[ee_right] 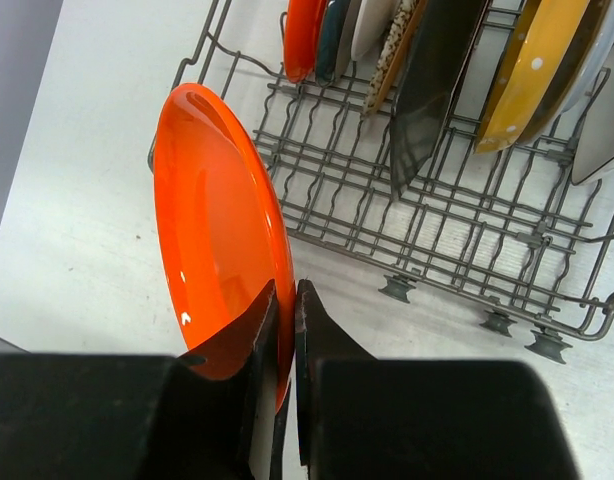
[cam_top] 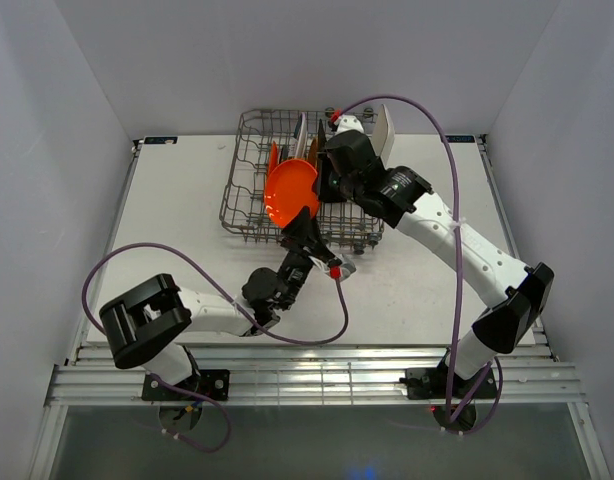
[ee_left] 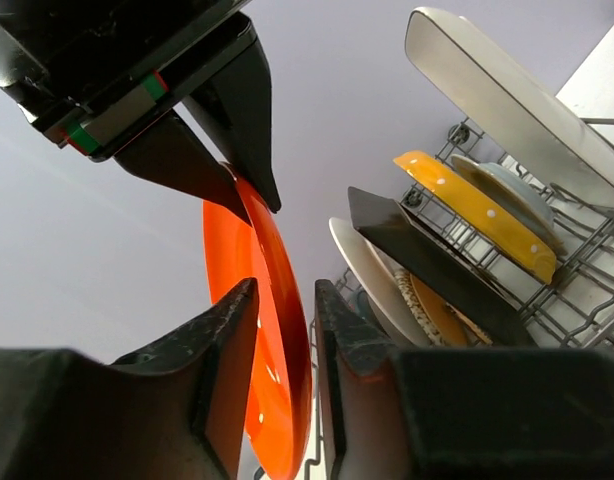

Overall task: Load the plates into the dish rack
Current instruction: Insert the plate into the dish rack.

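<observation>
My right gripper has the orange plate, but the dish rack's open pegs [cam_top: 246, 172] are on my left gripper's side. My left gripper should therefore grab the plate's lower rim [cam_top: 283, 221].
An orange plate [cam_top: 290, 190] [ee_right: 217, 220] [ee_left: 272, 330] hangs on edge above the near side of the dish rack [cam_top: 245, 165] [ee_right: 437, 230]. My right gripper [cam_top: 320, 186] [ee_right: 286, 287] is shut on its upper rim. My left gripper [cam_top: 305, 226] [ee_left: 285, 290] reaches up from below. Its jaws straddle the plate's lower rim, with a gap showing on one side. Several plates stand in the rack: a yellow dotted one [ee_left: 477, 215] [ee_right: 537, 70], a dark square one [ee_left: 427, 260] [ee_right: 437, 90], a speckled one [ee_right: 392, 50] and a white rectangular one [ee_left: 507, 100].
The grey wire rack stands at the back middle of the white table [cam_top: 177, 220], on small feet [ee_right: 397, 288]. Rows of tines [ee_right: 327, 170] at its left are bare. Purple cables [cam_top: 187, 260] loop off both arms. White walls enclose the table.
</observation>
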You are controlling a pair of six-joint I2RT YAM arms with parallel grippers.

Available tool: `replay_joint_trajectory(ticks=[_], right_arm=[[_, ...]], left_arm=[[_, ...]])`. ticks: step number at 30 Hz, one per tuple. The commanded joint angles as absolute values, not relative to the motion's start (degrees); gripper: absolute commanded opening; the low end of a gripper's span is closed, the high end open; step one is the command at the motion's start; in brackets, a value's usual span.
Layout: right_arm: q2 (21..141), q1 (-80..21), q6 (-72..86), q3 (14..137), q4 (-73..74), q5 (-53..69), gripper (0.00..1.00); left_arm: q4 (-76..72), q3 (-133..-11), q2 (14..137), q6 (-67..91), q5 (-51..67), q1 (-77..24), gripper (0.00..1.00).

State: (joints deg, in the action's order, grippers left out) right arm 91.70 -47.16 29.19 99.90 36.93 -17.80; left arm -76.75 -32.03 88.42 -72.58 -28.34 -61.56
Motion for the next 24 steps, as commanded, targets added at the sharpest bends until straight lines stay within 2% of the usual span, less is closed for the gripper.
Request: replay_joint_trajectory(ticks=[1, 3, 7, 11, 18, 22, 24], right_arm=[[89.30, -47.20, 28.92, 99.76, 33.66, -16.79, 0.08], [89.38, -47.20, 28.92, 99.41, 33.66, -16.53, 0.08], [89.38, -47.20, 28.92, 99.23, 33.40, -16.26, 0.08], [89.47, -47.29, 28.92, 99.23, 33.40, -16.26, 0.08], [89.56, -47.29, 28.74, 98.79, 33.05, -16.35, 0.08], [89.47, -47.29, 28.21, 98.17, 32.35, -16.52, 0.20], [89.47, -47.29, 28.21, 97.82, 32.17, -17.05, 0.22]], left_arm=[[-97.12, -34.28, 88.07, -71.81, -29.00, -60.82, 0.38], [-97.03, -34.80, 88.33, -71.98, -29.18, -60.56, 0.32], [-97.03, -35.16, 88.42, -72.07, -29.44, -60.21, 0.11], [-97.03, -35.07, 88.33, -71.63, -29.71, -59.94, 0.03], [-97.12, -35.59, 88.86, -71.89, -29.88, -59.59, 0.00], [-97.03, -35.33, 88.51, -70.93, -30.06, -59.59, 0.00], [-97.03, -34.72, 87.72, -69.53, -29.97, -59.50, 0.00]])
